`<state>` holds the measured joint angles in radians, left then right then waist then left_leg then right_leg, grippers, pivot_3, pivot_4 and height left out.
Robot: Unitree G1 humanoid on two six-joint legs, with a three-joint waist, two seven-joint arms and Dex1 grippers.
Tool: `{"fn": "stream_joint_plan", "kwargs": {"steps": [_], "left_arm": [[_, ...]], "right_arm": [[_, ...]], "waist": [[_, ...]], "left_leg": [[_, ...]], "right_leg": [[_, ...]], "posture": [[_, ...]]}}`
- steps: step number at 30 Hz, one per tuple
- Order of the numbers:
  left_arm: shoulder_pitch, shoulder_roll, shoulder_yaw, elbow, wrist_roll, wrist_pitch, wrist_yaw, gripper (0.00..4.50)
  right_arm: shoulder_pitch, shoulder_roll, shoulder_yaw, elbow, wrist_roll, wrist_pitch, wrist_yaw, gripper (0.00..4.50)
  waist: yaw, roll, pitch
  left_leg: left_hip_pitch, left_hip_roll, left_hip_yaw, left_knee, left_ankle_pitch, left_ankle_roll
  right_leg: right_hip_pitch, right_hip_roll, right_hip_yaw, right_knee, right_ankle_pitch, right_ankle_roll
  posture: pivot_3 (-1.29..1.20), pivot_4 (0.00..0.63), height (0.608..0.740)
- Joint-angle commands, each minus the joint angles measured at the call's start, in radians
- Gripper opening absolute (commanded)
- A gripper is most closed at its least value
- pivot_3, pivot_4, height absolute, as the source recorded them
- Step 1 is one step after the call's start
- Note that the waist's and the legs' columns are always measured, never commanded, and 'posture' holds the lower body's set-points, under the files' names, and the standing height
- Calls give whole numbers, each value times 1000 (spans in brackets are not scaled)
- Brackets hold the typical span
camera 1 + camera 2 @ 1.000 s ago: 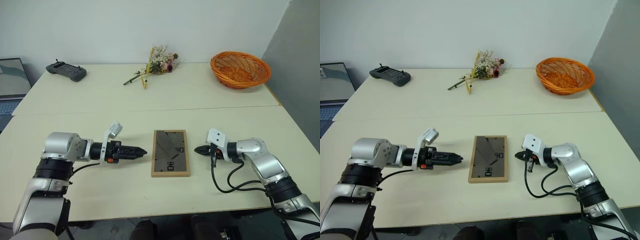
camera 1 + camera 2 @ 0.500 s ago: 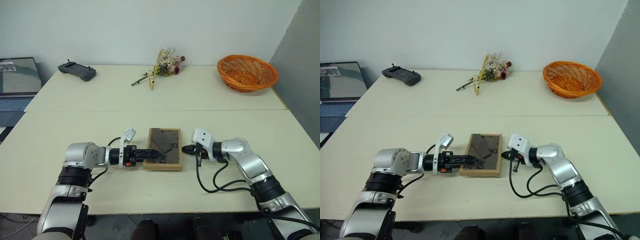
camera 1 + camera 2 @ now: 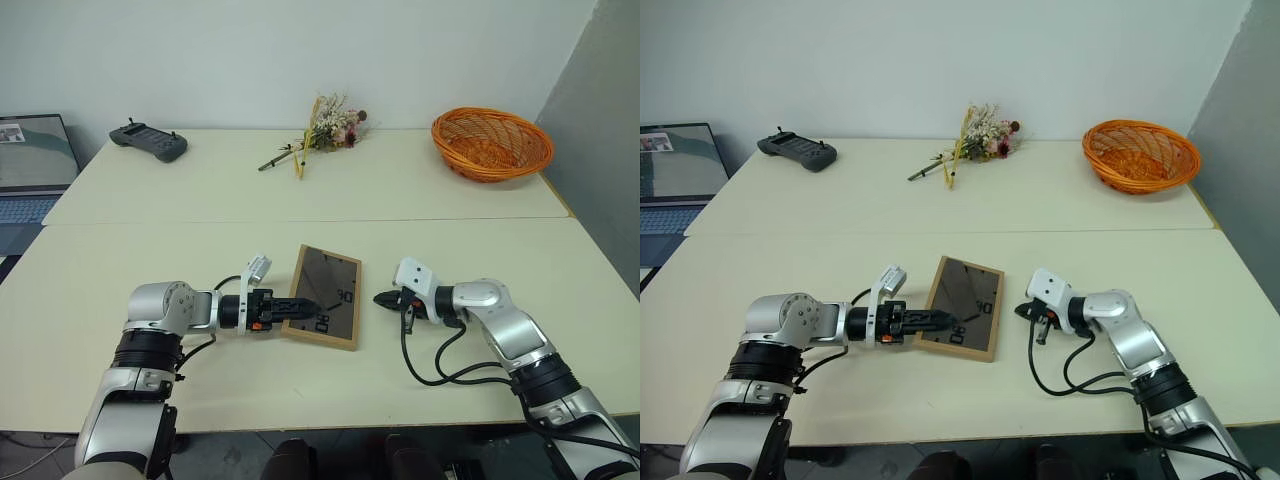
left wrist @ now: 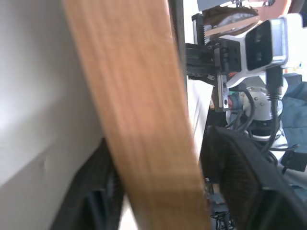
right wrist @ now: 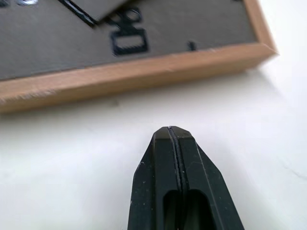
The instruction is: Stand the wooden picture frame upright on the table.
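My left gripper is on one rim of the frame and the wooden frame's dark back [image 3: 332,280] is facing up, so my right gripper should open, grab the opposite rim [image 3: 358,300] and turn the frame upright.
The wooden picture frame [image 3: 325,300] lies on the pale table [image 3: 200,260] with its dark back and black hangers facing up, skewed to the table's edges. My left gripper [image 3: 303,306] reaches in level from the left. It is shut on the frame's left rim, and the light-wood edge [image 4: 144,120] runs between its two black fingers [image 4: 240,187]. My right gripper [image 3: 378,298] is shut with nothing in it. Its tip [image 5: 170,130] rests low over the table, a short gap from the frame's right edge [image 5: 134,76].
An orange wicker basket [image 3: 490,143] sits at the far right. A bunch of dried flowers [image 3: 325,125] lies at the far middle. A black handheld controller [image 3: 148,140] and a laptop [image 3: 30,165] are at the far left. A seam [image 3: 450,218] crosses the table beyond the frame.
My left gripper reached the frame's left rim and its fingers passed on either side of it. The frame turned a little, its far end swinging right. The right gripper's tip now stands slightly apart from the frame.
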<state>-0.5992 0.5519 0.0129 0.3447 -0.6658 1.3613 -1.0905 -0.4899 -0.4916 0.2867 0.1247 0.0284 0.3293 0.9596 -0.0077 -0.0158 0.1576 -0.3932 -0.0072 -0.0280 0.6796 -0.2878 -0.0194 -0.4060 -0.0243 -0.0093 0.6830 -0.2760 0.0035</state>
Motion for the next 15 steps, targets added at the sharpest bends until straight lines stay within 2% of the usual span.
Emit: {"fn": "stream_joint_plan", "kwargs": {"steps": [1,2,4,7,12,15], "left_arm": [[10,-4,49,-76,-47,21,28,1544],[7,-9,61,-82,-53,26,39,1318],[-15,-30,111,-75,-75,46,73,1276],[-34,-60,172,-90,-102,56,117,1276],[-54,-111,264,-142,-144,39,194,1276],[-51,-137,291,-171,-155,16,232,1276]], "right_arm": [[-20,-28,-49,-14,27,-3,13,0],[-29,-39,-59,-12,31,-1,17,0],[-65,-54,-100,-11,67,45,30,0],[-134,-60,-166,-49,181,197,69,460],[-291,-37,-268,-75,384,480,96,1689],[-359,13,-297,-63,444,558,51,2308]], "waist": [[0,0,0],[1,0,0],[0,0,0],[0,0,1],[0,0,1],[0,0,1]], "left_leg": [[0,0,0,0,0,0],[0,0,0,0,0,0],[-1,0,0,0,0,0],[-1,0,0,0,0,0],[-2,1,0,0,0,0],[-2,1,0,0,0,0]], "right_leg": [[0,0,0,0,0,0],[0,0,0,0,0,0],[0,0,0,0,0,0],[-1,0,0,0,0,0],[-1,0,-1,-1,0,0],[-1,0,0,-1,0,0]], "posture": [[0,150,740],[0,150,740],[0,150,740],[0,150,740],[0,150,740],[0,150,740]]}}
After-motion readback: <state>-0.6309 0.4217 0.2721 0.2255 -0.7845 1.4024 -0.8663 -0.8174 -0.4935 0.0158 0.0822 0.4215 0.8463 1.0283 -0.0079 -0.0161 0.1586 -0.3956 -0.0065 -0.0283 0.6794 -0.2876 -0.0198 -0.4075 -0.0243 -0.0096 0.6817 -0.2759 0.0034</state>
